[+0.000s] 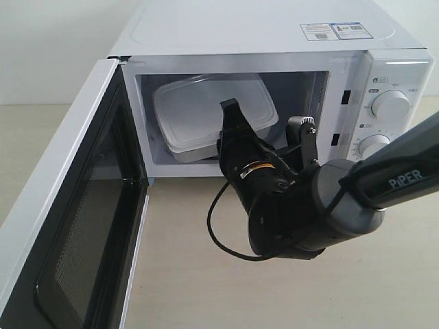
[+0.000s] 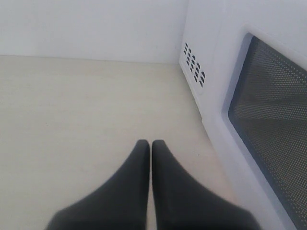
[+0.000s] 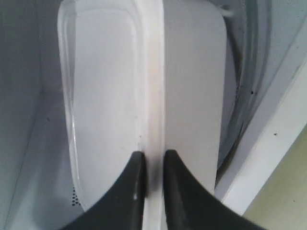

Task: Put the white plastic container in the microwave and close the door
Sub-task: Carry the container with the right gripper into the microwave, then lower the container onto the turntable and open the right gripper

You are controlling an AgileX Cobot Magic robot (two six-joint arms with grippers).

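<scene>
The white plastic container (image 1: pixel 195 110) is tilted near the microwave's opening. Next, my right gripper opens, moves back out, turns level and pushes the container's front side (image 1: pixel 197 149) further in.
The white plastic container (image 1: pixel 199 110) sits tilted inside the cavity of the microwave (image 1: pixel 274 27), its lid turned toward the opening. My right gripper (image 1: pixel 233 127) reaches in through the opening. In the right wrist view it (image 3: pixel 154 155) is shut on the rim of the container (image 3: pixel 105 86), one finger on the lid side and one on the body side. The door (image 1: pixel 62 226) is swung wide open to the left, its dark meshed inner side showing. My left gripper (image 2: pixel 151 143) is shut and empty above the table, beside the outer window of the door (image 2: pixel 273 120).
Two round dials (image 1: pixel 389 105) sit on the microwave's right panel. The right arm's black cable (image 1: pixel 216 233) loops above the beige table (image 1: pixel 192 288) in front of the cavity. Side vents (image 2: pixel 194 64) show in the left wrist view.
</scene>
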